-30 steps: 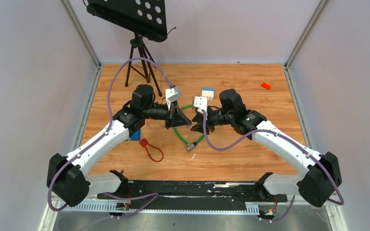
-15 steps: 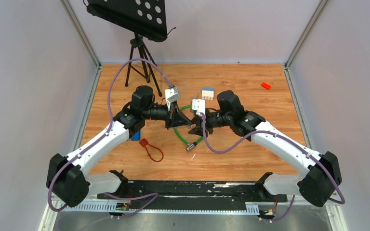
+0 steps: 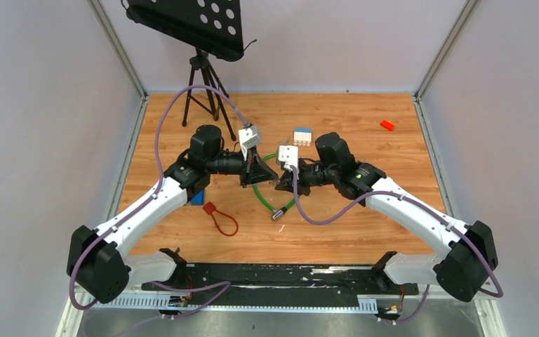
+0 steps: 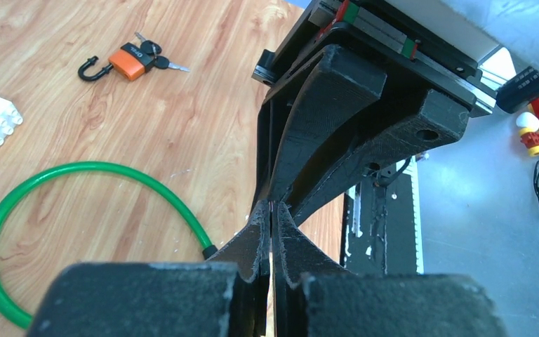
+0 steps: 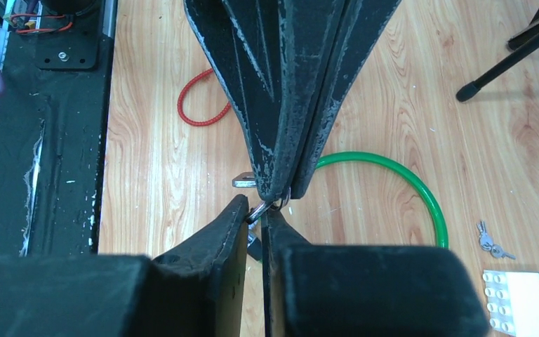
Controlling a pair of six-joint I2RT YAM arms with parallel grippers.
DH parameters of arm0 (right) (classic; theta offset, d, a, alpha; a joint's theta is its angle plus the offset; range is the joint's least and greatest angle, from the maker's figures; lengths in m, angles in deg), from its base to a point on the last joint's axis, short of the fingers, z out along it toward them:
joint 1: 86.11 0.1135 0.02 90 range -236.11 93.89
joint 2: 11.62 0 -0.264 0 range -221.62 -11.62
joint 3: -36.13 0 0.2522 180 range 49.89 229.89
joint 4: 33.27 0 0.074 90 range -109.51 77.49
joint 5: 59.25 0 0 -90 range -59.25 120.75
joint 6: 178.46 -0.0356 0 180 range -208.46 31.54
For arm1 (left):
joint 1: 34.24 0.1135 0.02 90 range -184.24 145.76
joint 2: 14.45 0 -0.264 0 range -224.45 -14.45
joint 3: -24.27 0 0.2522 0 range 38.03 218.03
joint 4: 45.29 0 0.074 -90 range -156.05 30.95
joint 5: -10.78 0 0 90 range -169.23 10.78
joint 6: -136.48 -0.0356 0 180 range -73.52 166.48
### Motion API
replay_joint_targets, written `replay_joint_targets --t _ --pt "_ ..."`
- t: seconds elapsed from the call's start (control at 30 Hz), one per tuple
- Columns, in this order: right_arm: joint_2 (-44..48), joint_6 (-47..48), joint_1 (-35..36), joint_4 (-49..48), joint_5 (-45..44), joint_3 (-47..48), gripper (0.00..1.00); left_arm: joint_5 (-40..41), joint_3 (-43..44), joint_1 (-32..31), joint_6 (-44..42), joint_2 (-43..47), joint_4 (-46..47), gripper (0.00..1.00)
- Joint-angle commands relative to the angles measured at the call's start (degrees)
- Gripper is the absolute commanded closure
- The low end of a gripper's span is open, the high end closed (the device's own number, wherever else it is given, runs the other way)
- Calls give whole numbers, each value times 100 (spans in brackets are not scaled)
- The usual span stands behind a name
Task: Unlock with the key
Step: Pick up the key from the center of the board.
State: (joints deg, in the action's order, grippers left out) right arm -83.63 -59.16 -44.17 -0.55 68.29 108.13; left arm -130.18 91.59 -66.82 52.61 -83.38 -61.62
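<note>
My left gripper is holding the key crosswise at the ends of its fingers, so my right gripper should keep hold of the other key on the ring while my left gripper opens and takes the first key's blade.
My two grippers meet tip to tip above the middle of the table. The left gripper is shut, pinching a key crosswise at its tips; one end of the key sticks out at the side, and a small metal ring shows beside the tips. The right gripper has its jaws nearly together, closed on the other key on that ring. Below them lies the green cable lock, and its silver lock head rests on the wood.
A red cable loop lies near left. An orange padlock with keys sits under the right arm. A white and blue block and loose keys are behind the grippers. A tripod stands at the back.
The right gripper has moved a little left to meet the left gripper's tips, and its jaws have narrowed onto the other key on the ring. The left arm has barely moved.
</note>
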Motion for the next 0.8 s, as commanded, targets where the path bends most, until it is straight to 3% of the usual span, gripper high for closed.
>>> replay_joint_targets --t 0.0,0.33,0.47,0.6,0.67,0.77 --pt "164 123 18 -228 -177 104 100 -86 -34 -38 -48 176 158 100" --pt "427 275 20 -230 -607 -51 100 150 -43 -33 -339 233 -38 100" --pt "500 302 19 -174 -680 -56 100 224 -34 -34 -405 220 -51 90" --pt "482 330 24 -46 -766 7 100 260 35 -33 -590 204 -215 66" --pt "498 345 17 34 -832 44 100 317 163 -30 -1016 211 -558 50" --pt "557 342 14 187 -898 113 100 511 284 -31 -1642 258 -947 36"
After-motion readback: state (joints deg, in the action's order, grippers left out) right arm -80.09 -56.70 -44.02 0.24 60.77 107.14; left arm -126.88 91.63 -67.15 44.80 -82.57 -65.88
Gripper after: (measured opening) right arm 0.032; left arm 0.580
